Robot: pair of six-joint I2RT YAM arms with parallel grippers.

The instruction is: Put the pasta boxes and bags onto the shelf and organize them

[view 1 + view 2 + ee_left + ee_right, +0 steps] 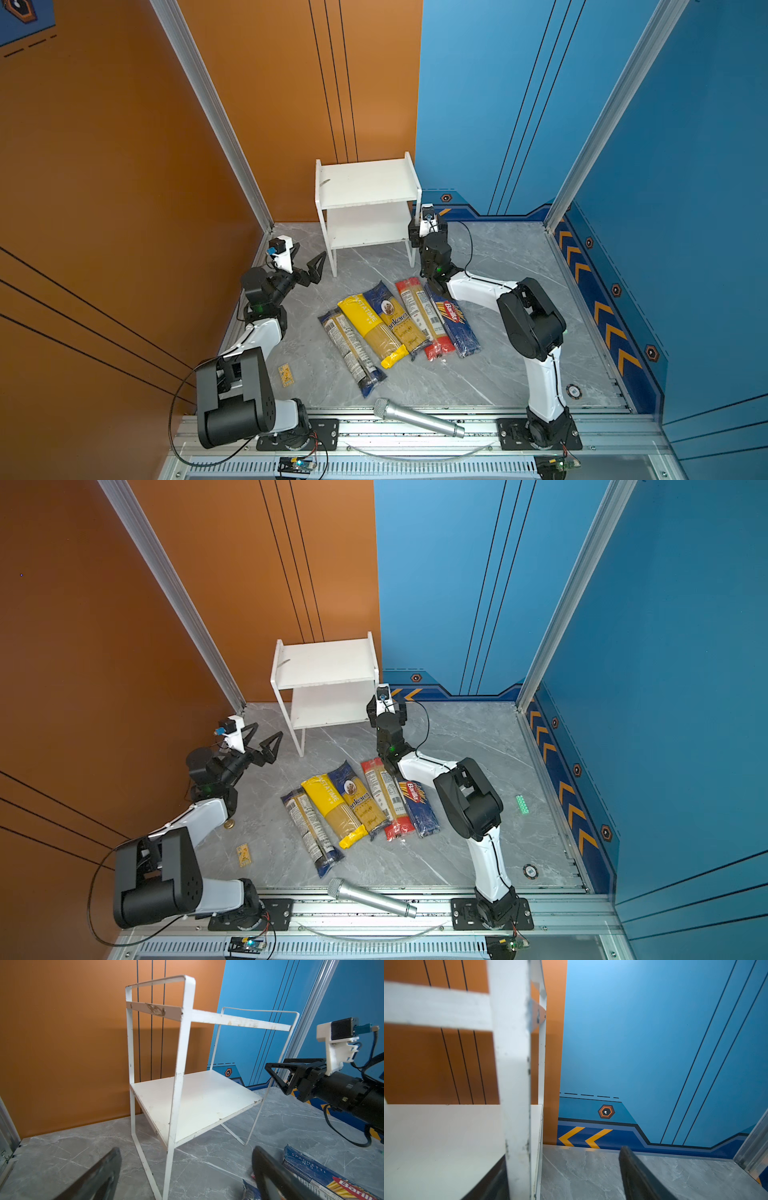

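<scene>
The shelf stands slanted with just my right gripper at a front leg, so my left gripper should grip the other front leg before both move it square.
The white two-tier shelf stands at the back against the wall, both boards bare. Five pasta packs lie side by side on the floor in front of it: clear with dark-blue ends, yellow, dark-blue Ankara, red-ended and Barilla. My right gripper straddles the shelf's front right leg. One finger is close against the leg, with a wide gap to the other. My left gripper hangs open and empty near the front left leg.
A silver microphone lies on the front rail. A small yellow card sits by the left arm, a green strip to the right, and a round chip near the right base. Orange and blue walls close in the back.
</scene>
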